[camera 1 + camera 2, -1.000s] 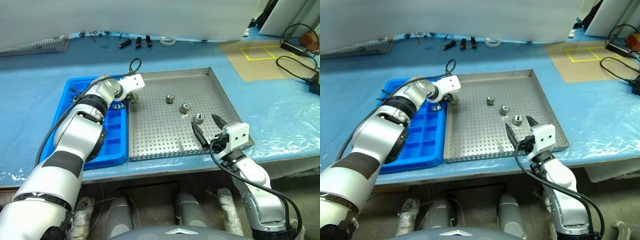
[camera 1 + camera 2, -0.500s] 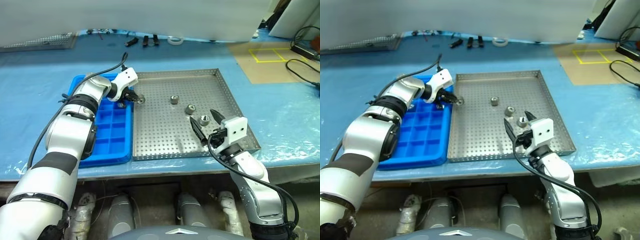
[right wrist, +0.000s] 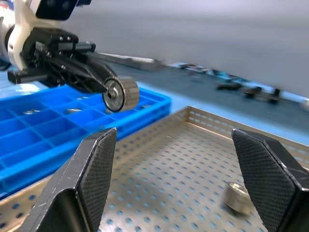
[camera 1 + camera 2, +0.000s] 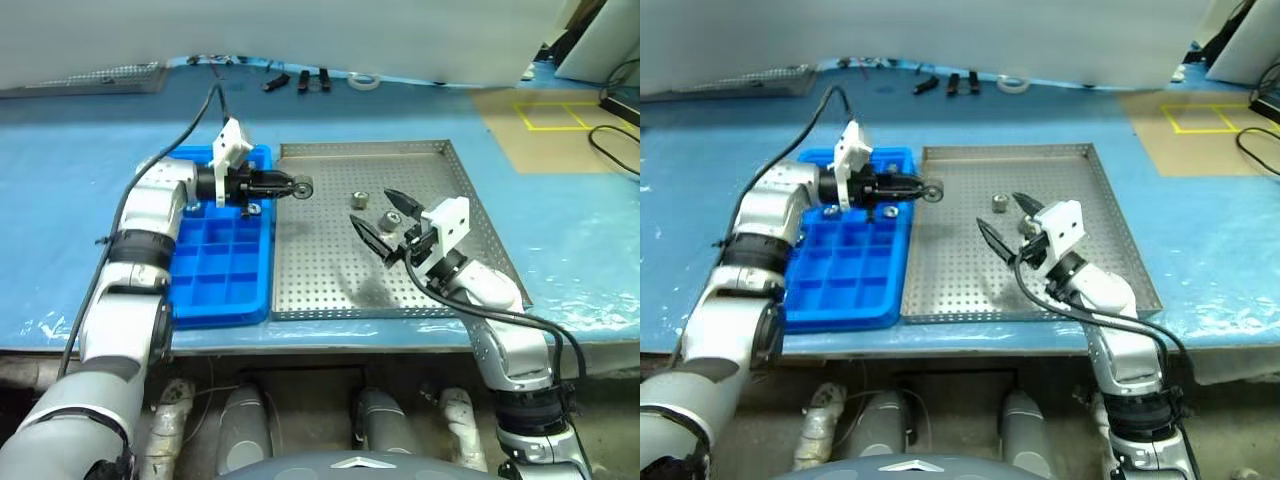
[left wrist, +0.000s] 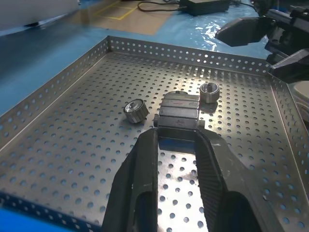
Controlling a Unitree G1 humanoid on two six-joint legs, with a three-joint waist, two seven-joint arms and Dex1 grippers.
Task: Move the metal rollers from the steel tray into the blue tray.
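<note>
The metal roller is hanging clear above the left part of the steel tray. My left gripper keeps moving toward the blue tray's empty front compartments and lets go of the roller there.
My left gripper is shut on one metal roller, holding it in the air over the steel tray's left rim, beside the blue tray. It points toward the right. In the left wrist view the held roller sits between the fingers. Three more rollers lie on the perforated floor. My right gripper hovers open over the middle of the steel tray, facing the left one, with nothing between its fingers. A roller lies in a blue tray compartment.
Small tools and a tape roll lie at the back of the blue-covered table. A wire rack stands at the back left. Brown cardboard with yellow tape and black cables are at the right.
My left gripper has lifted with the roller, drawn back and swung to point to the right. The right gripper has risen and moved in over the steel tray, still open.
</note>
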